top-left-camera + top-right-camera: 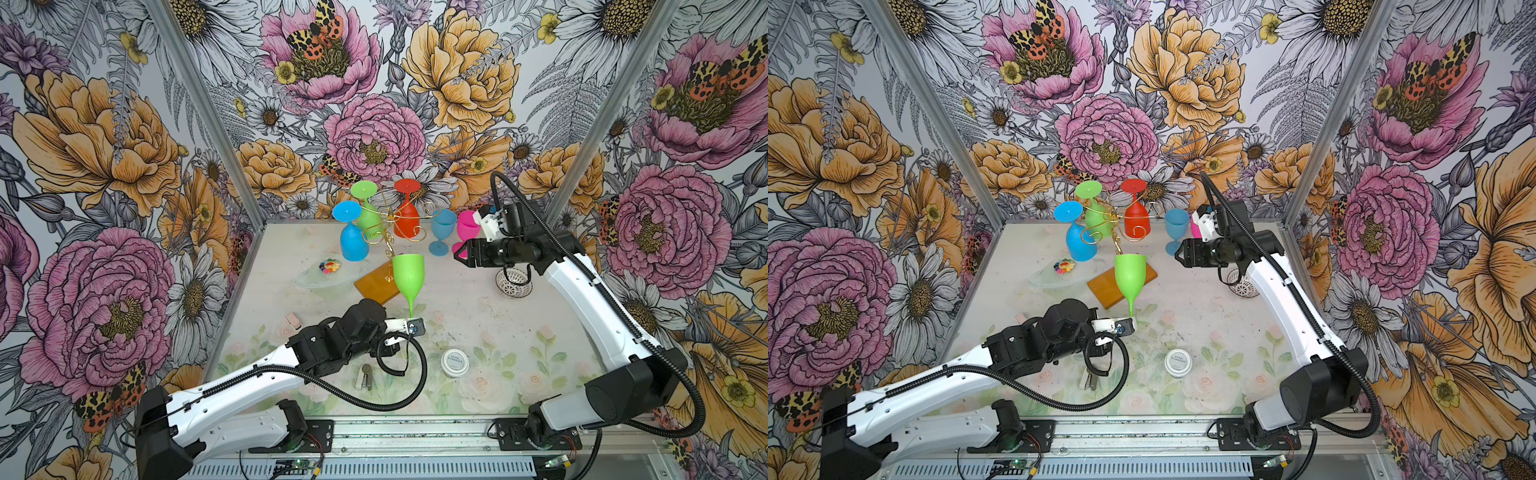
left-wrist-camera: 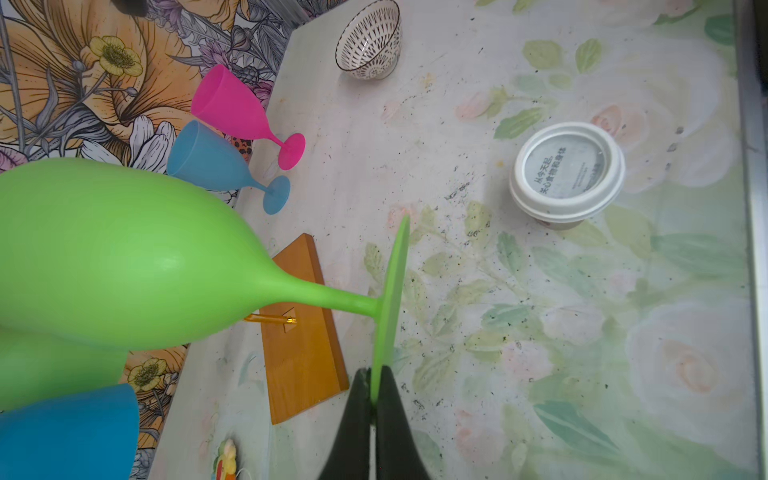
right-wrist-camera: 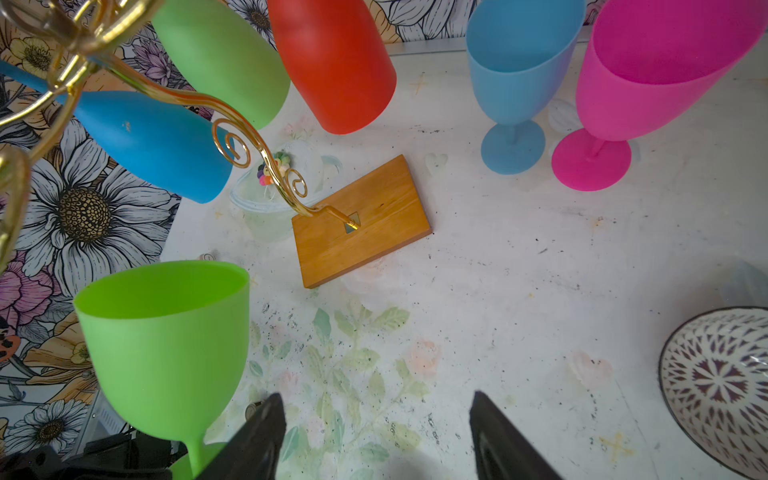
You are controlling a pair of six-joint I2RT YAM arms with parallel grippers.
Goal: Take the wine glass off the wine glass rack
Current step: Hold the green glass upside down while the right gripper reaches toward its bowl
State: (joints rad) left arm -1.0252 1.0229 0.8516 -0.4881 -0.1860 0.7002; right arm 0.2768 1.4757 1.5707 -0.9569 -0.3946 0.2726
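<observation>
The green glass is held by its foot [image 2: 391, 292] in my left gripper, so the glass's rim is free. My right gripper should keep moving in until its fingers are on both sides of that rim [image 1: 421, 257].
An upright green wine glass [image 1: 409, 274] [image 1: 1131, 274] is off the wine glass rack [image 1: 390, 224], in front of the rack's wooden base [image 1: 376, 284]. My left gripper [image 1: 409, 322] [image 2: 374, 390] is shut on the rim of this glass's flat foot [image 2: 390, 291]. Three glasses hang upside down on the gold wire arms: blue [image 1: 353, 241], green [image 1: 368, 216] and red [image 1: 407, 220]. To the right of the rack, above the table, my right gripper [image 1: 459, 253] [image 3: 376, 415] is open and holds nothing.
A blue glass [image 1: 442, 230] and a pink glass [image 1: 467, 226] stand at the back right. A patterned bowl [image 1: 513, 282] sits below the right arm. A white lidded tub [image 1: 454, 362] is at the front. A clear dish with coloured beads [image 1: 324, 274] lies left of the base.
</observation>
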